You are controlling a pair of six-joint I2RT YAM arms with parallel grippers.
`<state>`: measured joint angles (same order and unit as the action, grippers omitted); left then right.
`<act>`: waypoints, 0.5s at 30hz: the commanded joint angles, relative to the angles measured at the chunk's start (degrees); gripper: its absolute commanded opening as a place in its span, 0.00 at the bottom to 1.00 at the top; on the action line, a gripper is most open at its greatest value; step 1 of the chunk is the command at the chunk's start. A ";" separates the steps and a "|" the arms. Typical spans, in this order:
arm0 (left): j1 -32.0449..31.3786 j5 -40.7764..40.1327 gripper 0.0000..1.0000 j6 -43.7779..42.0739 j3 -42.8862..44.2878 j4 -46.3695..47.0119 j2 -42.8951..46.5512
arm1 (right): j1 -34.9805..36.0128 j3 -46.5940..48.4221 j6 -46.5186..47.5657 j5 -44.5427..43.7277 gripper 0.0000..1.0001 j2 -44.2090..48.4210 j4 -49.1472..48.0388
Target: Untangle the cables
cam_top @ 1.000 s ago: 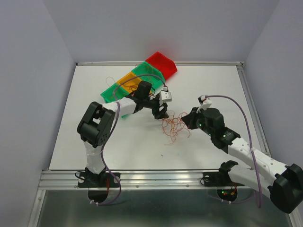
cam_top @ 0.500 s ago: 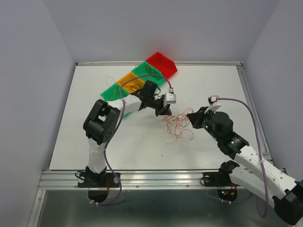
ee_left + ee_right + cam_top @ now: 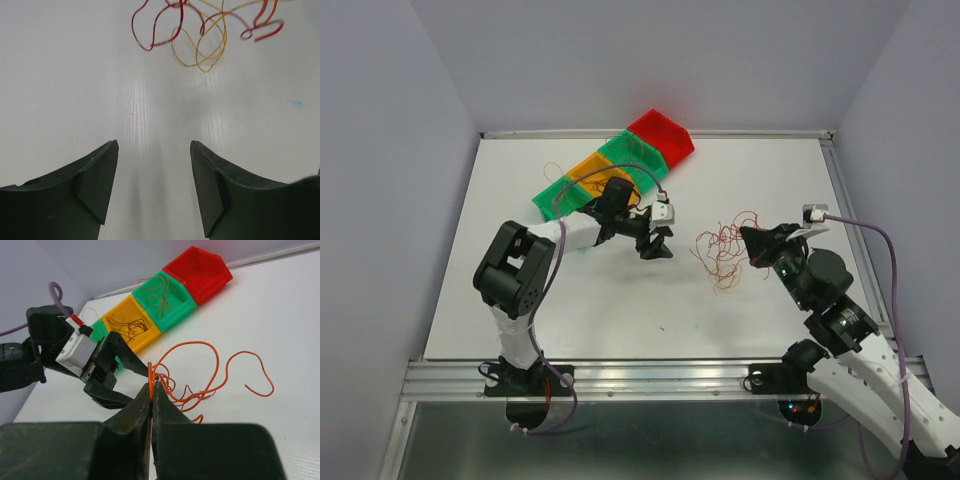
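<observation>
I see sharp kinks (image 3: 151, 47) in the red loops, so the red wire (image 3: 180, 29) will keep its crooked curls in the air when I carry it away.
The cables (image 3: 722, 252) are a loose tangle of thin orange, red and yellowish wires, right of the table's middle. My right gripper (image 3: 753, 240) is shut on orange strands at the tangle's right edge; in the right wrist view the jaws (image 3: 151, 386) pinch a wire and the loops (image 3: 210, 372) hang beyond them. My left gripper (image 3: 657, 247) is open and empty, low over the table to the left of the tangle. In the left wrist view its fingers (image 3: 100, 170) stand wide apart over bare table, with red and yellow loops (image 3: 200, 35) ahead.
A diagonal row of bins stands at the back: red (image 3: 662, 136), green (image 3: 631, 152), yellow (image 3: 596, 170) and green (image 3: 554, 197). Some hold sorted wires, as the right wrist view shows in the green bin (image 3: 161, 296) and yellow bin (image 3: 131, 326). A stray wire (image 3: 551, 170) lies left of them.
My right gripper has drawn back to the right, dragging the tangle away from the left gripper. The left gripper has pulled back slightly left, now clear of the wires.
</observation>
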<state>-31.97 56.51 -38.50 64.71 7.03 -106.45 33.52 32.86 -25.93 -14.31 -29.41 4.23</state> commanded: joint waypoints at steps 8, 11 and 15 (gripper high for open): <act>-0.64 5.54 0.70 10.54 -10.65 28.64 12.76 | 0.50 13.36 0.44 7.36 0.00 -4.16 -0.45; -0.99 5.10 0.71 12.92 -12.23 33.57 13.73 | 0.50 16.96 0.53 9.20 0.00 -5.57 -1.06; -1.34 4.66 0.71 15.55 -13.81 37.43 16.18 | 0.58 20.92 0.71 12.71 0.01 -8.55 -1.77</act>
<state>-32.77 60.03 -27.27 52.23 35.27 -95.07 33.52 48.10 -25.74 -6.11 -36.21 5.63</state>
